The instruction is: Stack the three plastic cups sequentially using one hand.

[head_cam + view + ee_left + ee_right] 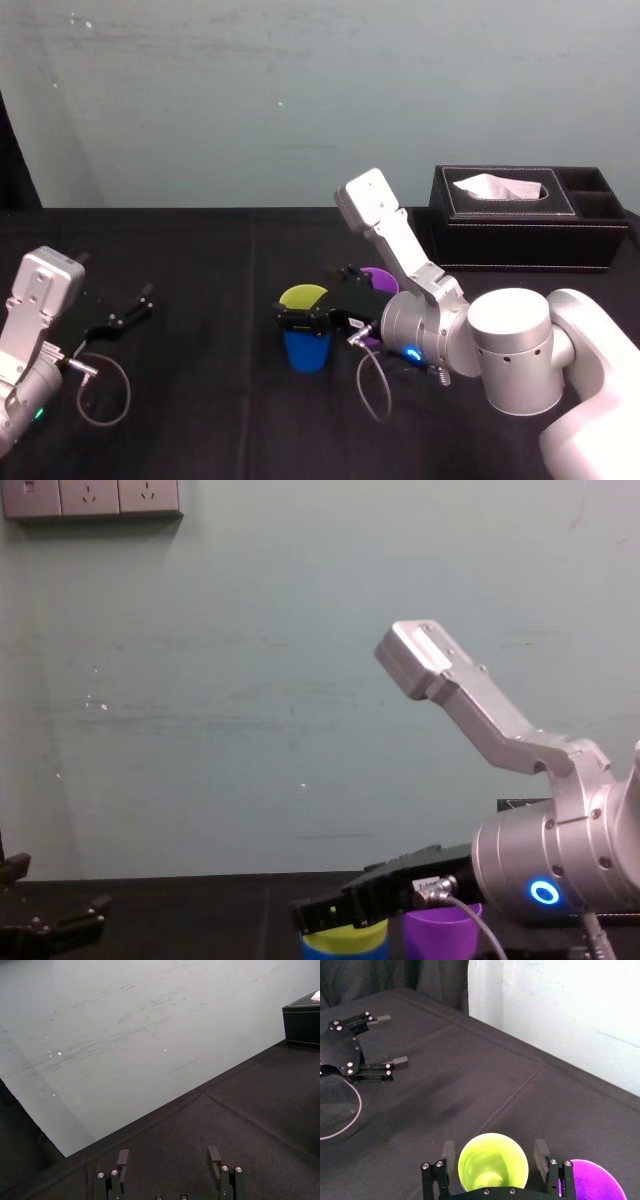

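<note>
Only the yellow-green cup's band [346,939] can be seen above the blue cup. The purple cup [441,936] should go down deep and leave a band showing too when I stack it.
A yellow-green cup [302,296] sits nested in the blue cup [307,352] near the middle of the black table. The purple cup [380,278] stands just behind and to the right of them. My right gripper [303,320] straddles the stacked pair at the rim. In the right wrist view its fingers [448,1152] stand on either side of the yellow-green cup [492,1165] with small gaps, so it is open. The purple cup [590,1182] shows beside it. My left gripper [135,305] rests open at the table's left with nothing in it.
A black tissue box [530,230] stands at the back right against the pale wall. A grey cable [372,385] loops from the right wrist onto the cloth. The black tablecloth [200,390] lies bare between the two arms.
</note>
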